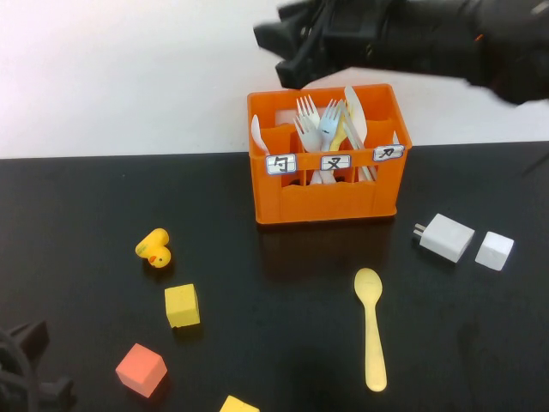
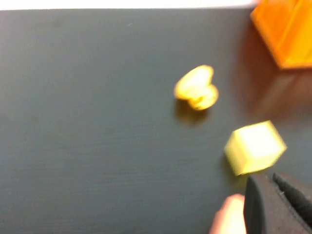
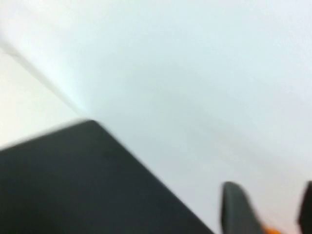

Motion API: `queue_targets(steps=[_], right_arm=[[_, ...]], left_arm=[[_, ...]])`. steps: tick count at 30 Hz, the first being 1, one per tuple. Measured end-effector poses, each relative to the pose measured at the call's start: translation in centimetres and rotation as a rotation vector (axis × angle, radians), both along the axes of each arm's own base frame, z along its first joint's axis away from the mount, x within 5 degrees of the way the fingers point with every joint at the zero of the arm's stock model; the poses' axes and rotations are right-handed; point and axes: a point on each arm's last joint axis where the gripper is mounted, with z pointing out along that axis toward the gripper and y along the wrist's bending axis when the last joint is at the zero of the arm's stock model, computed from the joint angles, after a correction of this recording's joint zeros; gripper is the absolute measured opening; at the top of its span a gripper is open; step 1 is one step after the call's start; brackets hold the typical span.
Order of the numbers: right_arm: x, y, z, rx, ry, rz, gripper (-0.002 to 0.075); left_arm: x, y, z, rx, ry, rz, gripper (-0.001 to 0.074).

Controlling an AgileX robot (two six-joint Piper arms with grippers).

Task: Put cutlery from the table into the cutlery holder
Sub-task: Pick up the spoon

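Next, my right gripper grabs the spoon's handle (image 1: 372, 339) and turns the spoon's bowl around first, because the yellow spoon's bowl (image 1: 368, 285) points at the holder and is far from my left gripper.
The orange cutlery holder (image 1: 326, 199) stands at the back middle of the black table (image 1: 283, 360). A light blue fork (image 1: 328, 125) stands in it among white cutlery; I cannot pick out a grey fork. The yellow spoon (image 1: 371, 330) lies on the table in front of the holder, bowl towards it. My right gripper (image 1: 290, 60) hovers above the holder's back left, open and empty; in the right wrist view (image 3: 268, 209) its fingers stand apart over a bit of orange. My left gripper (image 1: 41, 365) sits at the near left corner, and shows shut and empty in the left wrist view (image 2: 275, 204).
A yellow duck (image 1: 154, 249), a yellow cube (image 1: 182, 305), a red cube (image 1: 141, 369) and another yellow cube (image 1: 238, 404) lie at the front left. A white charger (image 1: 446, 237) and a white cube (image 1: 494, 251) lie to the right of the holder.
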Motion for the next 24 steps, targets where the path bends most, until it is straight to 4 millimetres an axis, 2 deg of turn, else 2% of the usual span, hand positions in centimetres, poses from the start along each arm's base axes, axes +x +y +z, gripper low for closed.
queue_targets(steps=[3, 5, 8, 12, 15, 20, 24], right_arm=[[-3.0, -0.4, 2.8, -0.037, -0.041, 0.155, 0.0112], [-4.5, -0.7, 3.7, -0.069, -0.042, 0.233, 0.0053], [-6.3, -0.9, 3.5, -0.156, 0.028, 0.361, 0.0016], [-7.5, -1.7, 1.2, -0.335, 0.297, 0.418, 0.0005], [-7.6, -2.8, -1.2, -0.506, 0.508, 0.371, 0.0004], [-6.0, -3.7, -4.8, -0.666, 0.716, 0.171, 0.0003], [-4.5, -3.1, -8.8, -0.759, 0.850, 0.002, 0.0003]], left_arm=[[0.0, -0.5, 0.3, -0.144, -0.003, 0.004, -0.0001], [0.0, -0.8, 0.4, -0.209, -0.004, -0.003, -0.0001], [0.0, -1.0, 0.5, -0.263, 0.000, -0.003, -0.0001], [0.0, -1.0, 0.5, -0.287, 0.006, 0.005, -0.0001], [0.0, -1.1, 0.5, -0.306, 0.007, 0.008, -0.0001], [0.0, -1.1, 0.5, -0.337, 0.016, 0.018, -0.0001], [0.0, -1.1, 0.6, -0.350, 0.017, 0.018, -0.0001]])
